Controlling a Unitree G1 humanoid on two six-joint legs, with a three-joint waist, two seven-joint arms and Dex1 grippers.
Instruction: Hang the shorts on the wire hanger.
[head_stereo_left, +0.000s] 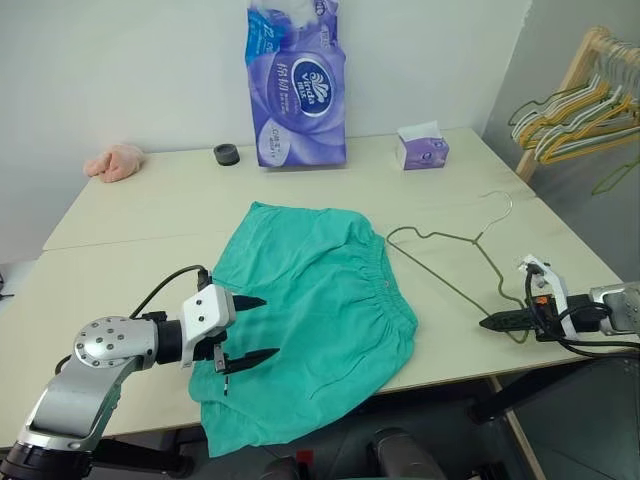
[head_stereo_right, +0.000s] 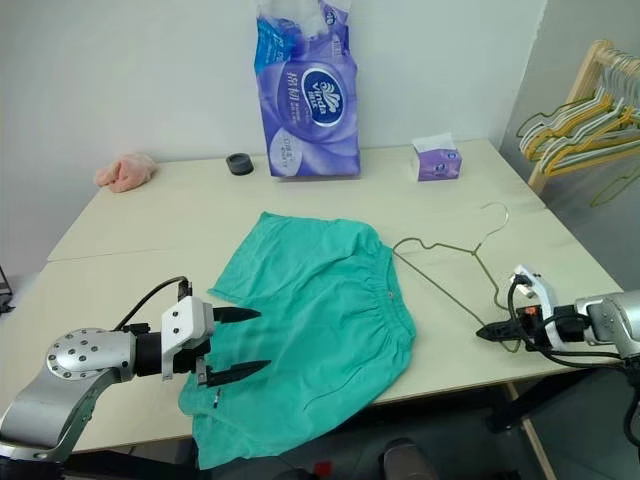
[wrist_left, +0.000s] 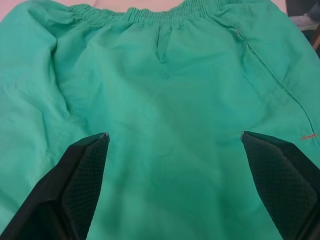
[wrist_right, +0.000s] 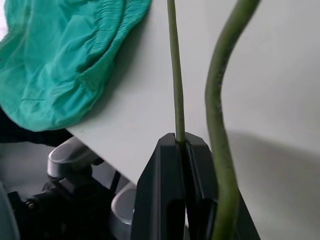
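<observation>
I am about to pull the waistband of the shorts (head_stereo_left: 388, 265), and since tight puckers (head_stereo_left: 400, 300) run along it, it will gape and stretch out along the wire hanger.
The teal-green shorts (head_stereo_left: 310, 300) lie flat on the pale table (head_stereo_left: 120, 250), waistband toward the right, one leg hanging over the near edge. My left gripper (head_stereo_left: 268, 327) hovers open over the shorts' left part, and its wide-apart fingers (wrist_left: 85, 175) frame green fabric with nothing between them. The olive-green wire hanger (wrist_right: 174, 75) is held just above the table right of the shorts, hook pointing away. At the table's right near edge my right gripper (head_stereo_left: 482, 322) is shut on the hanger's wire, with the thin wire pinched between its fingertips (wrist_right: 170, 150).
A purple toilet-paper pack (head_stereo_left: 297, 85), a small tissue box (head_stereo_left: 421, 147), a black tape roll (head_stereo_left: 226, 154) and a pink fluffy cloth (head_stereo_left: 115, 162) stand along the far side. A wooden rack with bunched hangers (head_stereo_left: 585, 100) is at the far right.
</observation>
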